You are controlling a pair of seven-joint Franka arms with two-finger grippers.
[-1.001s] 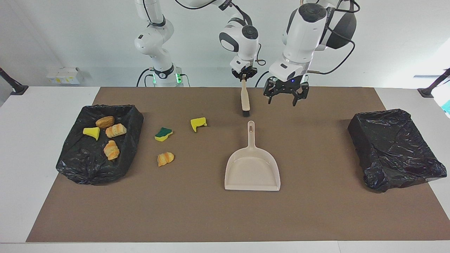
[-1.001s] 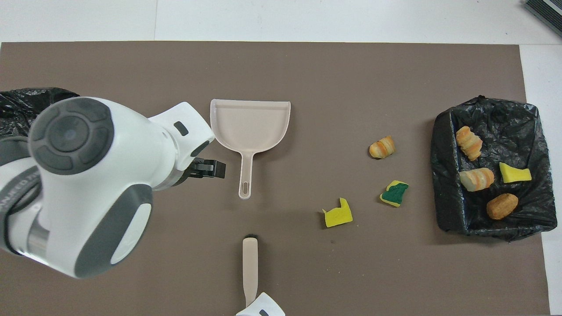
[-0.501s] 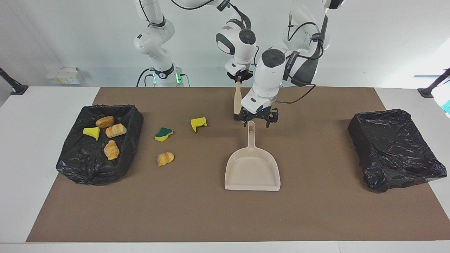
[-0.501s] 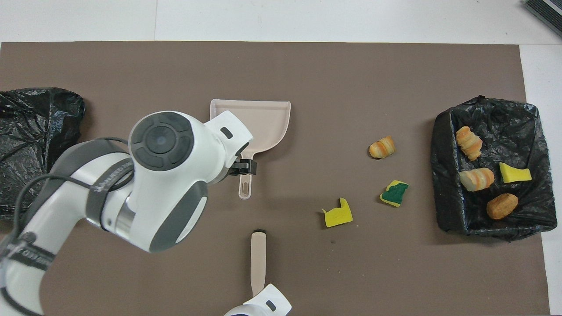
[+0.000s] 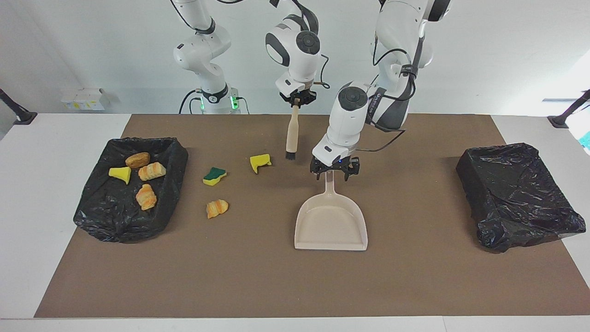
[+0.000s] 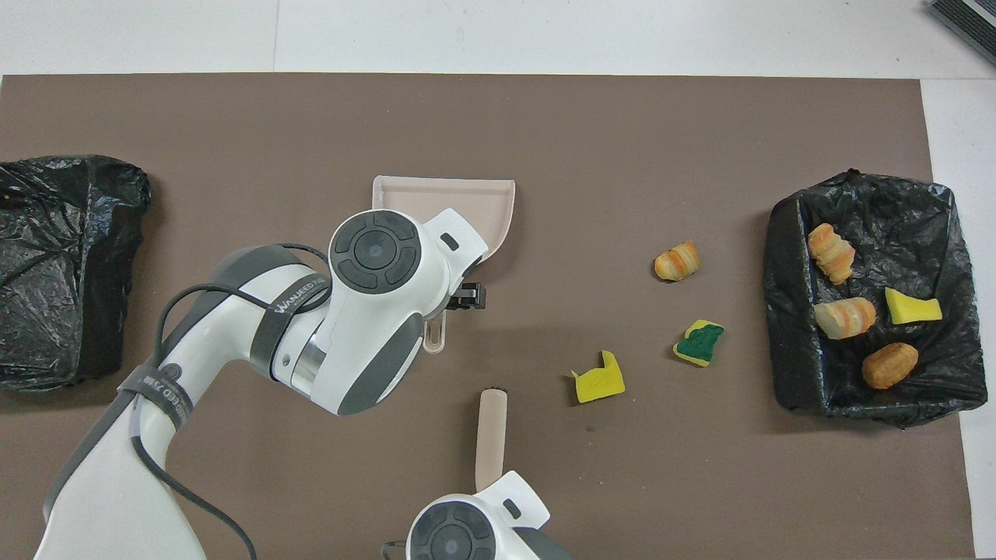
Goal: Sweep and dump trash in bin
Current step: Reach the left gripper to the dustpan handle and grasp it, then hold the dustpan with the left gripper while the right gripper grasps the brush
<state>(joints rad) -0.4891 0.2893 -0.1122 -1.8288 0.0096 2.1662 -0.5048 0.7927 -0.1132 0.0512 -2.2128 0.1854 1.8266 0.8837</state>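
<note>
Next, my left gripper takes hold of the dustpan handle (image 5: 330, 185) and turns the dustpan's opening (image 5: 331, 246) toward the loose scraps before my brush sweeps, because the dustpan's opening points past them.
Three scraps of trash lie loose on the brown mat: a yellow sponge piece (image 5: 260, 162) (image 6: 599, 381), a green-and-yellow sponge (image 5: 214, 175) (image 6: 699, 342) and a bread-like chunk (image 5: 216, 208) (image 6: 677, 260). Several more scraps sit in the black-lined bin (image 5: 115, 226) (image 6: 782, 311) at the right arm's end. The beige dustpan (image 5: 331, 221) (image 6: 490, 202) lies flat mid-table. My left gripper (image 5: 335, 169) is open, low over the dustpan handle, a finger on each side. My right gripper (image 5: 297, 97) is shut on the brush (image 5: 291, 133) (image 6: 491, 435), which hangs bristles down beside the yellow sponge piece.
A second black-lined bin (image 5: 516, 193) (image 6: 62, 264) stands at the left arm's end of the table. The brown mat (image 5: 276, 286) covers most of the white table. A small white box (image 5: 85, 98) sits near the wall.
My left gripper swung in and came down from beside the dustpan onto its handle. My right arm carried the brush toward the yellow sponge piece and tilted it.
</note>
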